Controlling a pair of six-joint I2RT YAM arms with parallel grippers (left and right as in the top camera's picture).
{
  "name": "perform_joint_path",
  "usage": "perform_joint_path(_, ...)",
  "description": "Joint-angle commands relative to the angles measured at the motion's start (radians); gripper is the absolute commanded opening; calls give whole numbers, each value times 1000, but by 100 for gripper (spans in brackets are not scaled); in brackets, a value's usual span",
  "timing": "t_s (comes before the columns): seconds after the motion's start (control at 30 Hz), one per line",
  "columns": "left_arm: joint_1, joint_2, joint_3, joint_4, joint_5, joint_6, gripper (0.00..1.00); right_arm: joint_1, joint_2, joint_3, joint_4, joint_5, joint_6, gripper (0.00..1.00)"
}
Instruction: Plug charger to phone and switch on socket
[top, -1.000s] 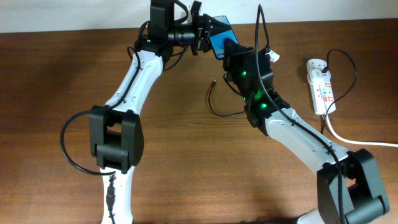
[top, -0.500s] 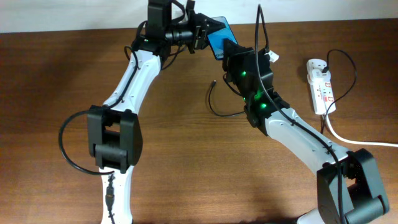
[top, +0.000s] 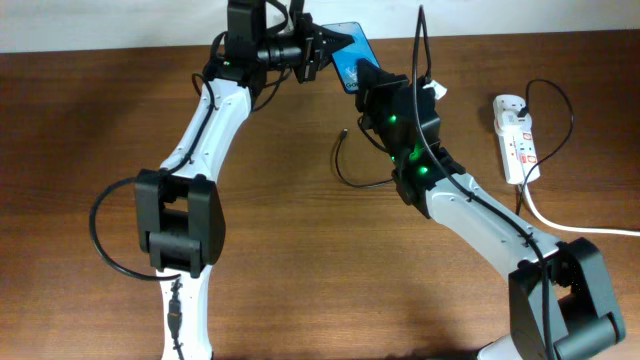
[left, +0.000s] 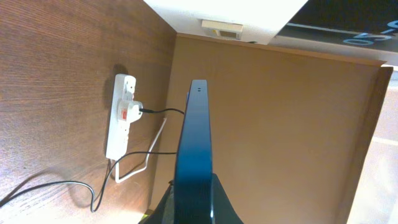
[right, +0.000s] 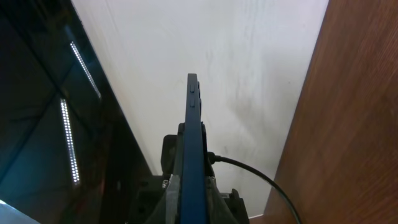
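Observation:
Both my grippers are on the phone and the charger cable's plug tip is free, so next my right gripper lets go of the phone and grabs the cable behind that plug tip.
The phone, with its blue screen, is held above the table's far edge between both grippers. My left gripper is shut on its left end. My right gripper is shut on its right end. The left wrist view shows the phone edge-on between the jaws. The right wrist view shows it edge-on in those jaws. The charger cable lies on the table below the phone, its plug tip free. The white socket lies at the right, also seen in the left wrist view.
A thick white cord runs from the socket toward the right edge. A white charger plug with a black cable sits in the socket. The brown table's far edge meets a white wall.
My left arm has shifted a little up and left, and the phone has moved slightly toward the far edge. The right arm holds almost still.

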Motion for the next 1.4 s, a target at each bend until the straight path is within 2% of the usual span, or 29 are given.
perform_joint_path(0.0,1,-2,10,-6,76,44,0,6,-1,18,19,-18,-54,4)
perform_joint_path(0.13,1,-2,10,-6,105,44,0,6,-1,18,19,-29,-55,7)
perform_joint_path(0.23,2,-2,10,-6,119,44,0,6,-1,18,19,-29,-55,31)
perform_joint_path(0.3,5,-2,10,-5,119,44,0,6,-1,18,10,-29,-58,43)
perform_joint_path(0.33,13,-2,10,-5,119,45,0,3,-1,18,5,-29,-59,56)
perform_joint_path(0.4,25,-2,10,-6,120,62,0,-8,-1,18,-16,-29,-72,67)
perform_joint_path(0.47,39,-2,10,-7,125,101,0,-24,-1,18,-40,-30,-139,76)
perform_joint_path(0.53,54,-2,10,-42,130,145,0,-45,-1,18,-76,-42,-225,95)
perform_joint_path(0.57,63,-2,10,-69,130,171,0,-60,-1,18,-95,-58,-283,98)
perform_joint_path(0.63,87,-2,10,-145,130,261,0,-106,-2,18,-161,-121,-458,98)
perform_joint_path(0.7,121,-2,10,-251,130,407,0,-166,-2,18,-239,-229,-560,98)
perform_joint_path(0.77,150,-2,10,-334,127,496,0,-226,-2,18,-297,-380,-669,98)
perform_joint_path(0.87,197,-2,10,-441,132,544,0,-315,-2,18,-341,-681,-944,98)
perform_joint_path(0.93,221,-2,10,-457,159,546,0,-356,-2,18,-424,-801,-1072,98)
perform_joint_path(1.07,254,-2,10,-459,228,589,0,-401,-2,18,-676,-824,-1215,98)
perform_joint_path(1.17,259,-2,10,-459,235,615,0,-397,-2,27,-784,-822,-1289,98)
perform_joint_path(1.37,263,-2,10,-459,232,652,0,-343,-2,214,-1154,-555,-1391,98)
